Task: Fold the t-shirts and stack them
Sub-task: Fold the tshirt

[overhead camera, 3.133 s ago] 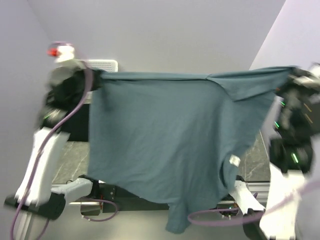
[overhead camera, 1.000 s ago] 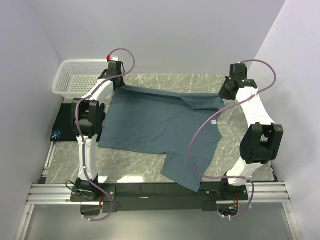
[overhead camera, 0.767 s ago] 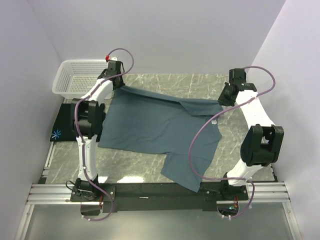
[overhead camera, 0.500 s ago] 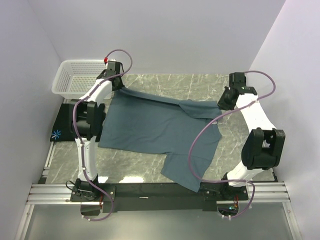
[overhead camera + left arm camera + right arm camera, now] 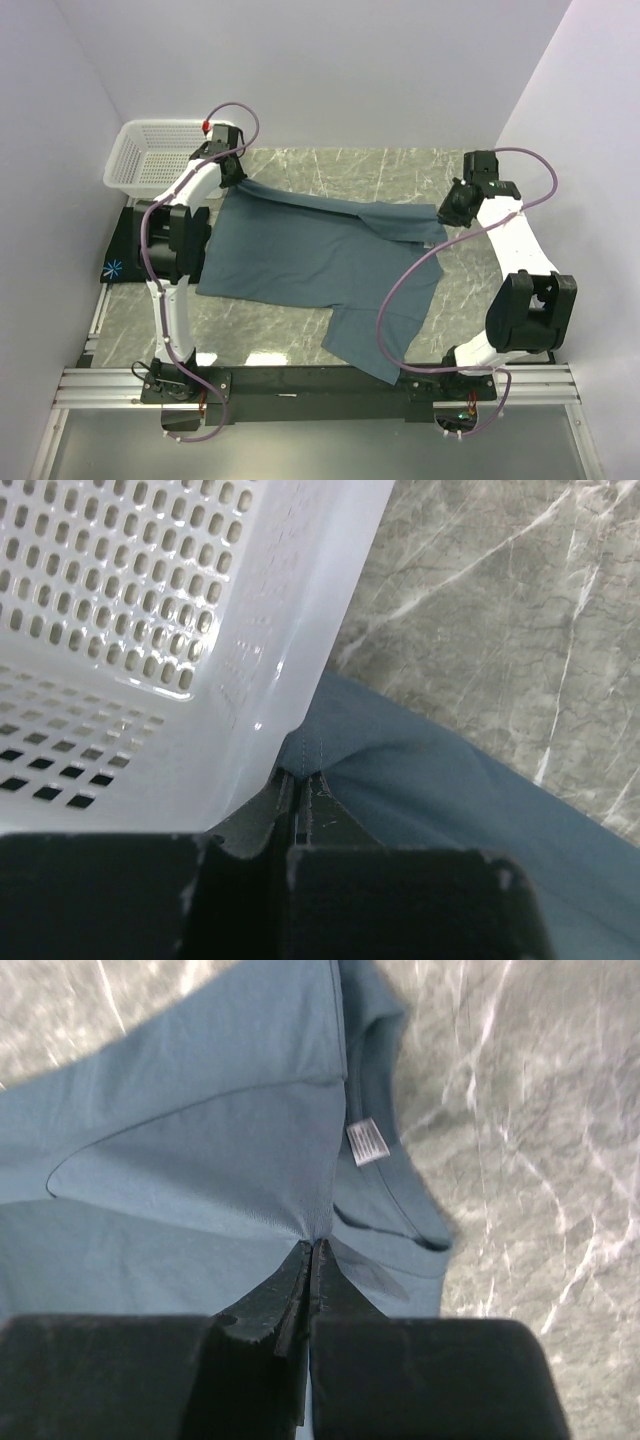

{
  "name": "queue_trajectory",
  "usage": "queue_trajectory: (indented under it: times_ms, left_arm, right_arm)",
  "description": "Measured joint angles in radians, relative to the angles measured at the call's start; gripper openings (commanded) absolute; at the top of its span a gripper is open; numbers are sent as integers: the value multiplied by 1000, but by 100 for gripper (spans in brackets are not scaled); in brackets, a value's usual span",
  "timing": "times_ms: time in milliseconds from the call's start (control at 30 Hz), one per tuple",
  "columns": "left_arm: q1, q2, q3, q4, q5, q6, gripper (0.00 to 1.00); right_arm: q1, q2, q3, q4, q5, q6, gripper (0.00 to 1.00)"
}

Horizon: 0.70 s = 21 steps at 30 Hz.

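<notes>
The shirt's folded flap (image 5: pixel 402 221) spreads smoothly over the shirt's body (image 5: pixel 420 268), so my right gripper should now pull it toward the shirt's near edge until it's flat, then release.
A slate-blue t-shirt (image 5: pixel 310 260) lies spread on the marble table, one part hanging over the near edge. My left gripper (image 5: pixel 236 178) is shut on its far left hem corner (image 5: pixel 305 755), next to the basket. My right gripper (image 5: pixel 447 212) is shut on a pinch of the shirt's far right part (image 5: pixel 315 1232), near the collar and its white label (image 5: pixel 368 1141). The cloth there folds over itself. A black t-shirt (image 5: pixel 125 248) with a light-blue starburst print (image 5: pixel 112 268) lies folded at the table's left edge.
A white lattice basket (image 5: pixel 160 152) stands at the far left corner, its wall (image 5: pixel 250 660) close beside my left fingers. Bare marble table (image 5: pixel 400 170) shows beyond the shirt and to its right. Purple walls close in on both sides.
The shirt hung spread in the air three seconds ago; it now lies on the table. Over that time both grippers came down a long way, still holding the far edge.
</notes>
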Motion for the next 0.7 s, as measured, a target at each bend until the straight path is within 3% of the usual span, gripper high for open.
queue_trajectory:
  times_ms: [700]
  left_arm:
    - [1, -47, -41, -79, -7, -24, 2]
  right_arm:
    - [-18, -42, -114, -14, -62, 6, 0]
